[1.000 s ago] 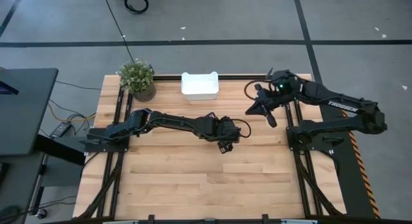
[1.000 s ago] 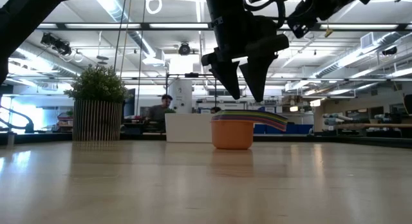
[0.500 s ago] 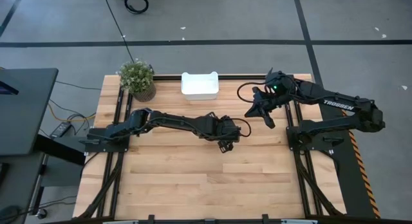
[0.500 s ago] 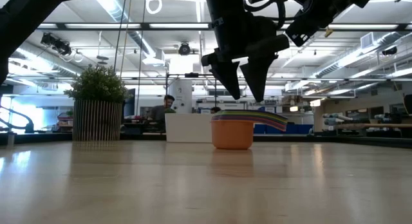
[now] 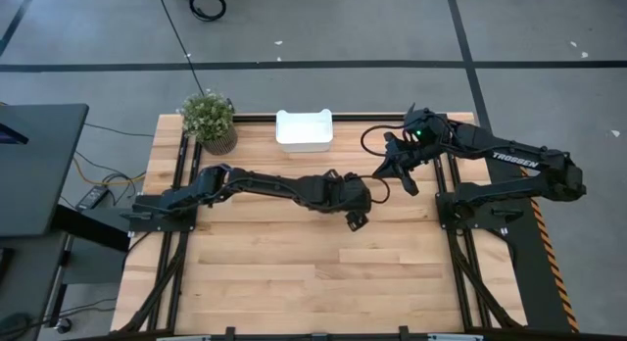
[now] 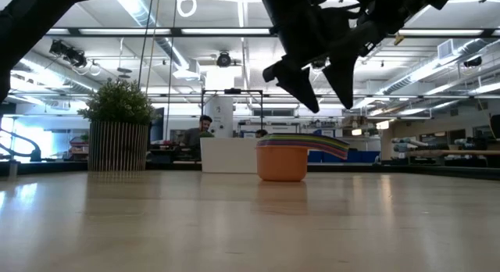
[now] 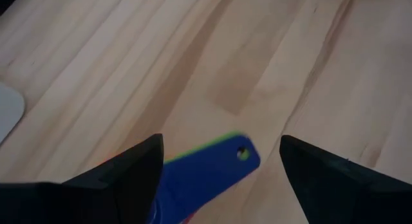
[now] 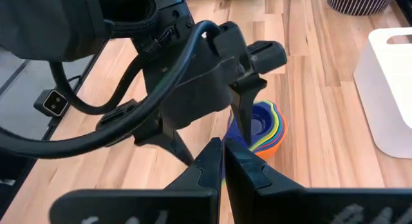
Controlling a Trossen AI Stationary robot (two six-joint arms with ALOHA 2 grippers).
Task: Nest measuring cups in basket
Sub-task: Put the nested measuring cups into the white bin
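Next, my left gripper moves back, straightens up and comes down at the nested bowls [image 6: 282, 162], because it hangs tilted over the handles' end [image 6: 337, 147], past the bowls.
The measuring cups [image 6: 282, 159] stand nested in one stack on the table, orange bowl at the bottom, their handles [image 6: 328, 145] fanned toward the right. The right wrist view shows the stack [image 8: 262, 129] with blue bowls on top. My left gripper [image 6: 330, 108] hangs open just above them, tilted, touching nothing. In its own view its fingers stand on either side of the blue top handle [image 7: 207, 171]. In the high view the left gripper [image 5: 355, 217] hides the cups. The white basket [image 5: 304, 128] sits at the far edge. My right gripper [image 5: 410, 187] is shut, raised to the right.
A potted plant [image 5: 209, 120] stands at the far left corner, beside the basket. The basket's wall [image 8: 390, 89] lies a short way beyond the cups. Bare wood stretches across the near half of the table [image 5: 323, 282].
My left gripper has tipped upward and swung a little toward the table's right edge, staying open above the cups. The stack of cups has not moved.
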